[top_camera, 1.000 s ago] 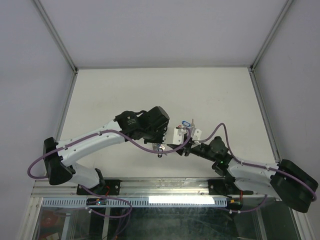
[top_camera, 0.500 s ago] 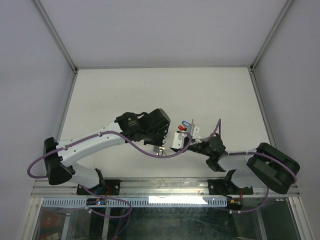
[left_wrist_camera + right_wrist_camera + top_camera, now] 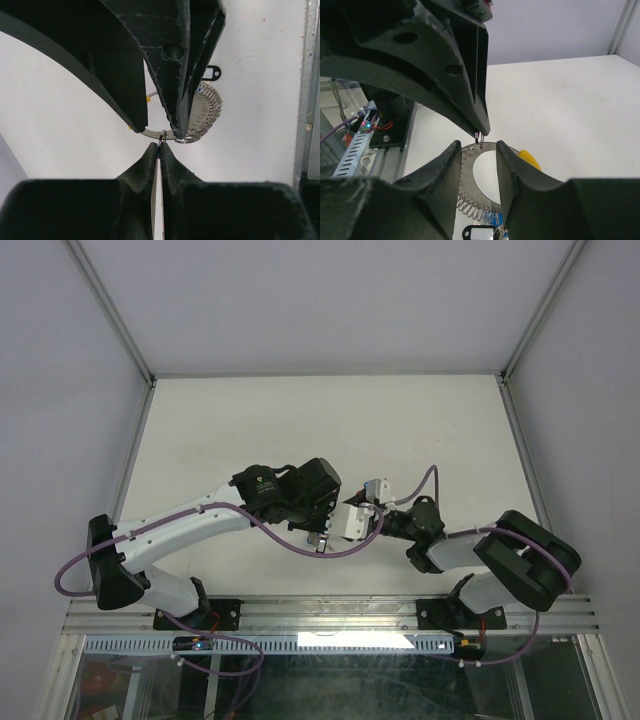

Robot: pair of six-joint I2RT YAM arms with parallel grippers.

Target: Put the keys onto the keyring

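Note:
My left gripper is tilted steeply down onto the keyring's small loop (image 3: 479, 139). My right gripper should hold the loop (image 3: 162, 134) while my left gripper grips it again, low and level.
My right gripper (image 3: 340, 524) is partly open above the keyring (image 3: 470, 175), a flat silvery ring with a yellow arc (image 3: 530, 160), which hangs from my left gripper. Several small rings (image 3: 472, 207) and a black tag (image 3: 481, 233) are attached to it. My left gripper (image 3: 160, 146) is shut on the keyring's small loop, which (image 3: 479, 136) sticks out of the fingertips. In the top view the left gripper (image 3: 320, 537) meets the right one tip to tip. The keys' blades are hidden.
A metal rail (image 3: 330, 615) runs along the table's near edge, close in front of both grippers, and it also shows in the left wrist view (image 3: 302, 100). The left arm's base (image 3: 385, 130) stands by it. White enclosure walls stand on three sides.
The right arm has folded in and brought its gripper to the left gripper's tips. A blue and a red tag on the table no longer show from above. The left arm has barely moved.

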